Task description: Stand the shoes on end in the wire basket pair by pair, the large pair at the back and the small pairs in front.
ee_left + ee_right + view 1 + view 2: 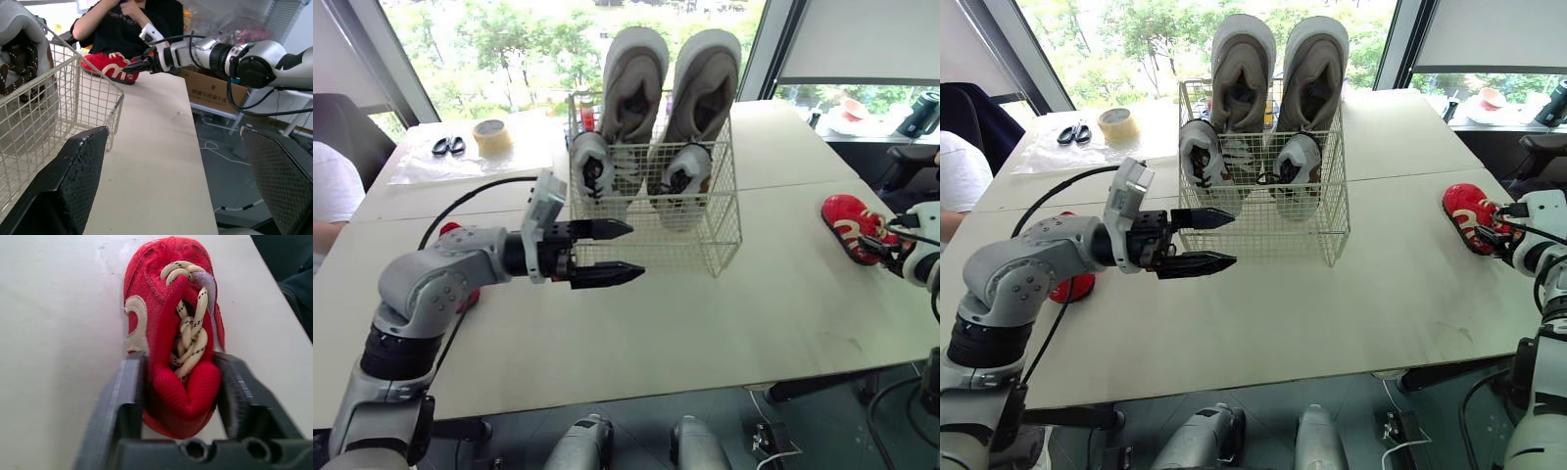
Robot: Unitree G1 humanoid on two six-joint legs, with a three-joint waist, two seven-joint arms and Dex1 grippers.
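A narrow empty strip (708, 227) is left inside the basket in front of the white shoes, so the red shoe (852, 225) will stay propped on end when the robot lowers it there.
A white wire basket (710, 245) stands mid-table. Two large grey shoes (631, 83) stand on end along its back, and two small white shoes (592, 166) stand in front of them. My left gripper (636, 249) hovers open and empty just in front of the basket's left corner. A small red shoe (847, 223) lies at the table's right edge. My right gripper (179, 362) is shut on its heel, with the fingers (124, 391) pressing both sides. Another red shoe (1072, 286) lies on the table, partly hidden behind my left forearm.
A roll of tape (492, 135) and scissors (448, 146) lie on a plastic sheet at the back left. A person's white sleeve (328, 196) shows at the left edge. A person in black (122, 19) sits beyond the table's right side, near a cardboard box (215, 90).
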